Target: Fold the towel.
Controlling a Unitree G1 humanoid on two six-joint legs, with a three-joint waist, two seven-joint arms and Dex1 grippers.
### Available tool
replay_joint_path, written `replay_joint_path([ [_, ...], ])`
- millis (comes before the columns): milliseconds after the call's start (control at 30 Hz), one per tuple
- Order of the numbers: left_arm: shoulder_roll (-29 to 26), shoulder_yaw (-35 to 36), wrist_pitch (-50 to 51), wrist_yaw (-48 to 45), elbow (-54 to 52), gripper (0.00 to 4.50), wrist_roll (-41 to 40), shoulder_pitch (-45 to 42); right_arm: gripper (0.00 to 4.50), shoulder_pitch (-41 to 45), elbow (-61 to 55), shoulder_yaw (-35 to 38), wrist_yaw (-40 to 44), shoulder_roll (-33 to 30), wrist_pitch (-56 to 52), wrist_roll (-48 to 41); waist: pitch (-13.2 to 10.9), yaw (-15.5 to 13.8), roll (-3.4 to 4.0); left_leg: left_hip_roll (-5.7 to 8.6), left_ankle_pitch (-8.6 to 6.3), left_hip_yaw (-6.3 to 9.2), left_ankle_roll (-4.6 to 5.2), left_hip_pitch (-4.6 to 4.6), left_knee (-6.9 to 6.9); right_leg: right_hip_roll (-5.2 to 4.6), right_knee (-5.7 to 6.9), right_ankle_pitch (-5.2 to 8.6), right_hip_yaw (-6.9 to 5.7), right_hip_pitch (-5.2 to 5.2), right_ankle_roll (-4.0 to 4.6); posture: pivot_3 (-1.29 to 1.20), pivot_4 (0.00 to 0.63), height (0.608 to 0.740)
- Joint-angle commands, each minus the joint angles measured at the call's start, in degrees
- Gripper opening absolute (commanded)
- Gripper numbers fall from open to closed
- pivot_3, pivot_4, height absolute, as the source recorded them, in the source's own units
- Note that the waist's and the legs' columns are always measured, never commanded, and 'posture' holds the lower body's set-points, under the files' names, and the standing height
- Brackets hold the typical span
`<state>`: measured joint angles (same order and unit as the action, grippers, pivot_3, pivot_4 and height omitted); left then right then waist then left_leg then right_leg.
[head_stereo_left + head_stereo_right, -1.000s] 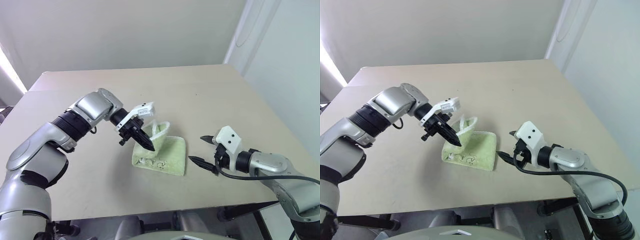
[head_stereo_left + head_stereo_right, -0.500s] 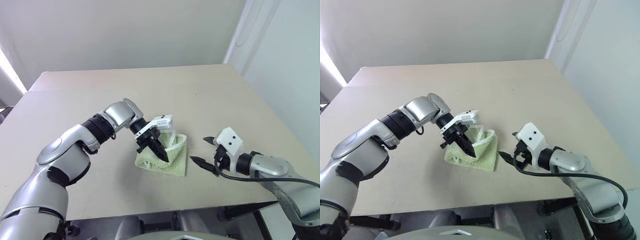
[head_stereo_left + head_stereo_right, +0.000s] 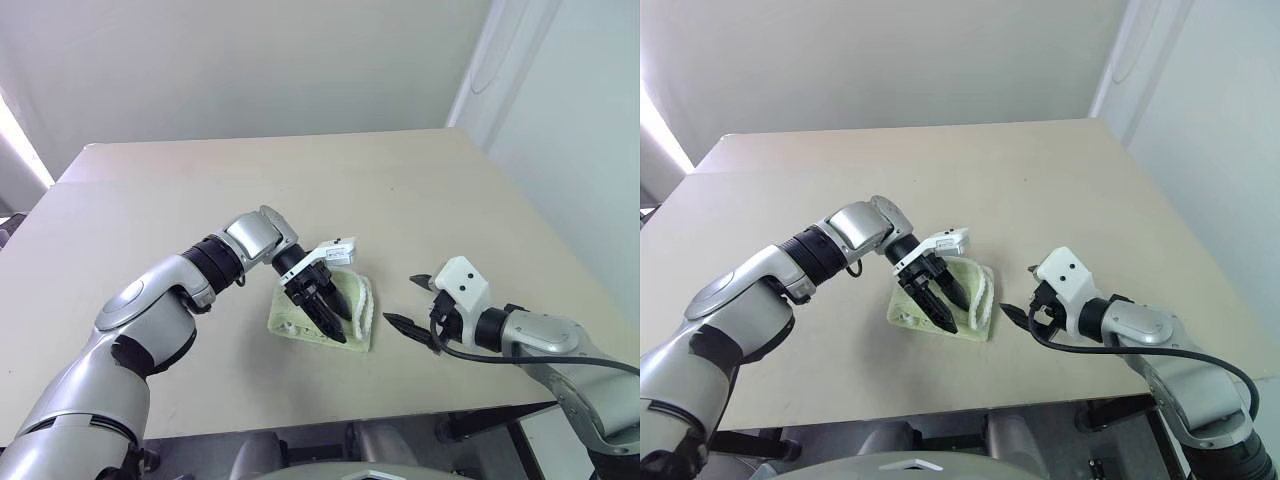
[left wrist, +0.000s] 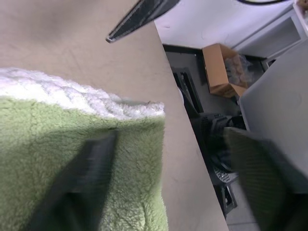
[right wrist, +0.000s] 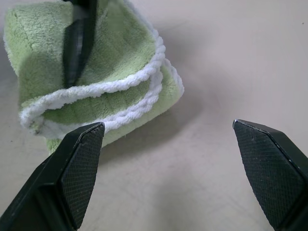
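The towel's white trim edges lie crooked on top of one another. My right gripper should move in and pinch the trim's front corner to make the layers straight.
The towel lies folded on the table near the front edge, lime green with white trim along its right side. My left gripper rests over the top layer with its black fingers spread open, holding nothing; one finger lies along the cloth. In the left wrist view the towel sits right under my fingers. My right gripper hovers open just to the right of the towel, a small gap from its trimmed edge, with nothing between its fingers.
The tan table stretches wide behind and to the left of the towel. Its front edge runs close below the towel and both grippers. A cardboard box stands on the floor beyond the table's edge.
My left gripper carried the raised flap rightward and down onto the towel, then opened and let go. The towel now lies flatter and doubled. The right gripper stayed in place.
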<state>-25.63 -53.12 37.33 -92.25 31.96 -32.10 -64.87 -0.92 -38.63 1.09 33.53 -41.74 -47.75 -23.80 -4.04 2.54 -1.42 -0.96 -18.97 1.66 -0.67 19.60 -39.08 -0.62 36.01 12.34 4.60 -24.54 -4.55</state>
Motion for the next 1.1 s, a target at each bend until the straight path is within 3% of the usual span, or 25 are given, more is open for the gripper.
replay_joint_path([
  [33, -0.5, 4.9, 0.9, -0.3, -0.3, 4.45, -0.3, -1.0, 4.50, 0.4, -2.2, 3.1, 0.3, -1.1, 0.6, -0.6, 0.0, 0.0, 0.00, 0.00, 0.00, 0.00, 0.00, 0.00, 0.00, 0.00, 0.00, 0.00, 0.00, 0.00, 0.00, 0.00, 0.000, 0.712],
  [233, -3.7, 22.0, -6.0, 2.9, 7.8, 4.45, 3.9, -2.4, 4.50, 7.1, -1.1, 9.3, -0.3, 3.5, -2.6, -10.0, 0.0, 0.7, 0.00, -0.01, 0.00, 0.01, 0.00, -0.11, 0.03, 0.05, 0.06, -0.01, 0.00, 0.01, 0.01, 0.00, 0.000, 0.712],
  [333, -7.1, 28.7, -19.0, 9.0, 3.4, 4.45, 8.4, 5.2, 4.50, 11.5, 1.4, 6.3, -2.9, 5.9, -2.7, -8.7, 0.1, 0.9, 0.18, -0.02, 0.00, 0.06, 0.00, -0.18, 0.11, 0.07, 0.07, 0.00, -0.01, 0.06, 0.02, 0.00, 0.000, 0.712],
  [433, -11.5, 32.3, -20.4, 4.8, -4.5, 4.45, 8.2, 11.5, 4.50, 13.0, 1.9, 3.2, -2.5, 7.1, -2.6, -9.0, 0.1, 0.9, 0.17, -0.03, 0.00, 0.01, 0.00, -0.11, 0.13, 0.04, 0.07, -0.02, 0.05, 0.02, 0.03, 0.00, 0.000, 0.712],
  [533, -10.5, 36.9, -20.9, 9.7, -5.9, 4.45, 8.1, 15.2, 4.50, 14.1, 3.7, -0.8, -1.7, 7.7, -1.2, -7.4, 0.0, -0.2, 0.07, -0.02, 0.00, 0.03, 0.00, 0.04, 0.04, 0.00, 0.06, -0.02, 0.02, -0.03, 0.02, 0.00, 0.000, 0.712],
  [900, -8.0, 38.0, -17.2, 12.5, -18.6, 4.45, 10.0, 27.0, 4.50, 16.0, 11.7, -11.6, 1.1, 9.8, 4.2, -1.8, 0.0, 0.1, 0.08, 0.03, 0.01, 0.04, 0.00, -0.10, -0.04, 0.05, 0.10, -0.03, 0.11, 0.12, -0.01, 0.00, 0.000, 0.712],
  [1100, -6.1, 36.2, -21.5, 14.8, -18.1, 4.45, 15.0, 31.3, 4.50, 15.8, 17.0, -15.9, 1.2, 13.0, 6.5, 1.4, 0.0, 0.1, 0.09, 0.04, 0.02, 0.04, -0.01, -0.18, -0.08, 0.05, 0.15, -0.06, 0.11, 0.19, 0.01, 0.00, 0.000, 0.712],
])
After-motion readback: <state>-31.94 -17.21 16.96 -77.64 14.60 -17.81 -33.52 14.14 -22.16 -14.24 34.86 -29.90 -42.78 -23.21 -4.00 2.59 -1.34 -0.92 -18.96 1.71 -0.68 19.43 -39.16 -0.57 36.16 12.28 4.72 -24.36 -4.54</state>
